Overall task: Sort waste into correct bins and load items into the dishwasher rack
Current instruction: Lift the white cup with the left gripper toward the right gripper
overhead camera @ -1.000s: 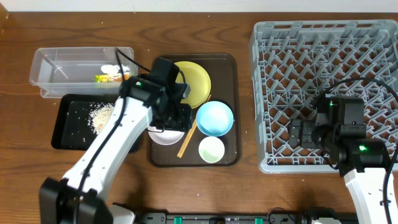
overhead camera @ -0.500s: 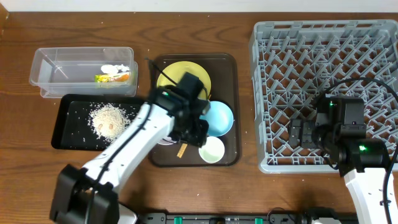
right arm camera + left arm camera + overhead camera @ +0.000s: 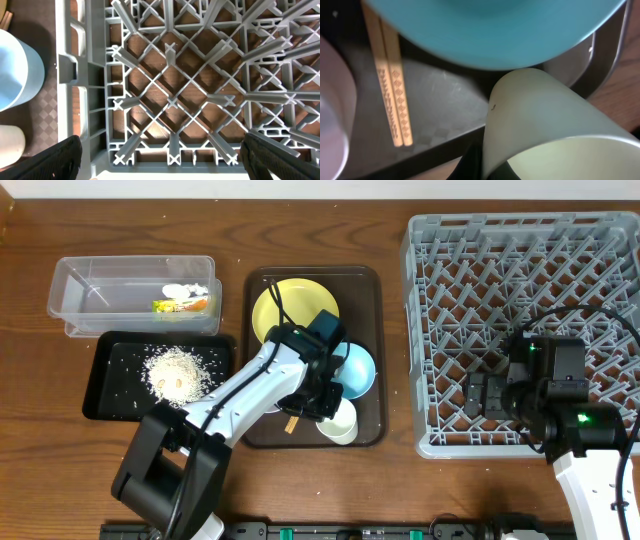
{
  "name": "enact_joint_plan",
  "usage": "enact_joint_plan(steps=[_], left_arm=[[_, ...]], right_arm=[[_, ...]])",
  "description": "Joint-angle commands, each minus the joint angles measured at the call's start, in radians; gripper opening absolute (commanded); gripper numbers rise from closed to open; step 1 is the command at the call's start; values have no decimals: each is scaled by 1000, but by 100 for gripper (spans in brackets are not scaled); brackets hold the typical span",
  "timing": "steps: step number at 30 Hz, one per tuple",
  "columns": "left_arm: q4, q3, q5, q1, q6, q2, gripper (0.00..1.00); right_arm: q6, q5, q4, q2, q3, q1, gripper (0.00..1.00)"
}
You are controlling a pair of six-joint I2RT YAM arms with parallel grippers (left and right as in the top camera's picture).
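Observation:
Next, I lift the small pale cup [image 3: 341, 424] in my left gripper and pass it to my right gripper, because the dishwasher rack [image 3: 452, 345] is below my right gripper.
My left gripper [image 3: 326, 406] is low over the brown serving tray [image 3: 370, 290], shut on the wall of the small pale cup [image 3: 343, 426]. In the left wrist view its fingers [image 3: 487, 169] straddle the cup's wall [image 3: 545, 115]. The light blue bowl [image 3: 360, 370] is just behind the cup, and the chopsticks [image 3: 392, 100] lie to its left. The yellow plate [image 3: 285, 305] sits at the tray's back. The white bowl [image 3: 332, 120] is mostly hidden under the arm. My right gripper [image 3: 480, 395] is open and empty over the front left of the dishwasher rack [image 3: 520, 240].
The clear tub [image 3: 100, 290] at back left holds the green-and-orange wrapper [image 3: 180, 305] and white scraps [image 3: 180, 289]. The black tray [image 3: 115, 385] in front of it holds a pile of rice crumbs [image 3: 175, 372]. Bare wood lies between the serving tray and the rack.
My left gripper has moved right and toward the table's front, from over the white bowl to the cup, uncovering the rice pile. The right arm has not moved.

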Motion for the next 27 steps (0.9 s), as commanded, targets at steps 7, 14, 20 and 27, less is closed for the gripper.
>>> enact_joint_plan(steps=[7,14,20,27], left_arm=[[-84,31,22,57,-10,-167,6],[53,31,197,259,-45,-286,6],[280,26,587,417,-108,-214,6],[370,26,966,431,-107,-47,6]], right_arm=[[2,-15,28,-4,19,-1,99],[93,-75,167,0,19,-1,99],[36,-541,329,46,18,-1,99],[-85,-1008,348,175,16,19,98]])
